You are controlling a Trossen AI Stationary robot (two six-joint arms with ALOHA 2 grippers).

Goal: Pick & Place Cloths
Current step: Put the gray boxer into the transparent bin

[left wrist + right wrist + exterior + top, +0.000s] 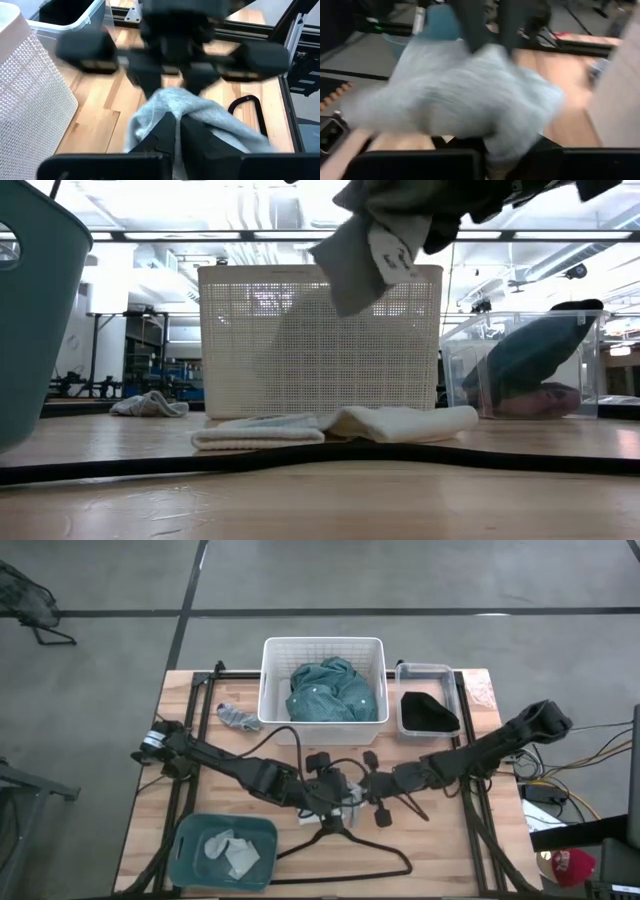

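Observation:
Next, my left gripper opens first, because both grippers are closed on the grey-white cloth [366, 264] and my right gripper is closer to the clear bin [427, 703] and can then carry the cloth there.
A small grey-white cloth [350, 792] is held in the air between both grippers above the table's middle; in the low view it [368, 260] hangs high. My left gripper [177, 125] and my right gripper [368, 786] meet there, each shut on it. More pale pieces [340, 425] lie flat on the wood below. The teal shirt [330, 692] fills the white basket. A black cloth [428, 712] lies in the clear bin, over something maroon [545, 400]. Another grey piece [238, 717] lies left of the basket. My left gripper pinches the grey-white cloth between its two fingers at a bunched fold [172, 107], coming level from the table's left. The cloth is lifted clear and droops around the fingers. My right gripper meets the same cloth at its opposite bunched end [172, 92], from the table's right. The cloth [470, 95] covers its fingers in its own wrist view, so the hold's depth is hidden.
A black clothes hanger [345, 840] lies on the wood just near of the grippers. The teal tub [190, 865] stands at the near left corner with grey pieces inside. The white basket [272, 690] and the clear bin [402, 675] stand along the far edge.

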